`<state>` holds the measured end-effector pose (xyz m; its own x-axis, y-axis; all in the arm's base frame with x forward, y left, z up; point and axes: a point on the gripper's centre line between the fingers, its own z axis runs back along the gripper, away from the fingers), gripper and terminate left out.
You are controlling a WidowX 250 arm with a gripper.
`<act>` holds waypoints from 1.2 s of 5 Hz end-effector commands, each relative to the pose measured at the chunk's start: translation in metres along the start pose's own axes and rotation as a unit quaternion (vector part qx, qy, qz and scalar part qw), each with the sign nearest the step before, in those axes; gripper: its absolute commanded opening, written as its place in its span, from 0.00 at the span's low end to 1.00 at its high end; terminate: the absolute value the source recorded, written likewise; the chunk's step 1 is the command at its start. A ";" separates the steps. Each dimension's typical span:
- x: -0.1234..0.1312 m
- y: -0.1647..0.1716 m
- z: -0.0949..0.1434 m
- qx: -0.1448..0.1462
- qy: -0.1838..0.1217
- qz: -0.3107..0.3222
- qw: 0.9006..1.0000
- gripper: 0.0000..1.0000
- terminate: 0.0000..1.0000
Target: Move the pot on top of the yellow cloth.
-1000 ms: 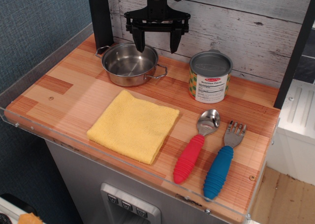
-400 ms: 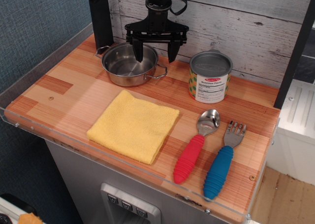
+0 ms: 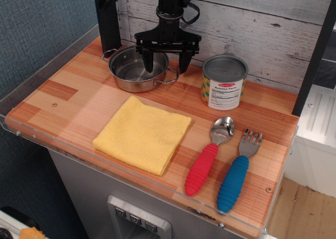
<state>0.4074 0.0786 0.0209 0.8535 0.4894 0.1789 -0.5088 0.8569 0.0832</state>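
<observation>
I expect the yellow cloth (image 3: 142, 134) to stay flat and almost in place under the pot when I lower the pot, because its smooth folded edges (image 3: 174, 154) lie even with the counter.
The small shiny steel pot (image 3: 131, 69) with two wire loop handles sits on the wooden counter at the back left. The yellow cloth (image 3: 143, 132) lies flat in front of it, apart from the pot. My black gripper (image 3: 166, 66) is open and hangs over the pot's right rim. Its left finger (image 3: 148, 60) is inside the pot and its right finger (image 3: 184, 61) is outside, above the right handle (image 3: 169, 77). The fingers straddle the rim and hold nothing.
A labelled tin can (image 3: 224, 82) stands right of the pot. A red-handled spoon (image 3: 209, 156) and a blue-handled fork (image 3: 239, 170) lie at the front right. A black post (image 3: 107, 16) stands behind the pot. A clear rim (image 3: 131, 182) edges the counter.
My gripper has come down from above the pot, so its fingers now straddle the pot's right rim. The pot and cloth have not moved.
</observation>
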 end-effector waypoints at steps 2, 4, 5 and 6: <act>0.000 0.016 0.010 -0.012 -0.036 -0.004 0.999 0.00 0.00; 0.007 0.024 0.025 0.007 -0.038 -0.033 0.999 0.00 0.00; 0.007 0.024 0.037 0.012 -0.036 -0.037 0.999 0.00 0.00; 0.006 0.025 0.049 0.014 -0.044 -0.049 0.998 0.00 0.00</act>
<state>0.3927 0.0888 0.0376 0.9036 0.3940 0.1682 -0.4189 0.8949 0.1538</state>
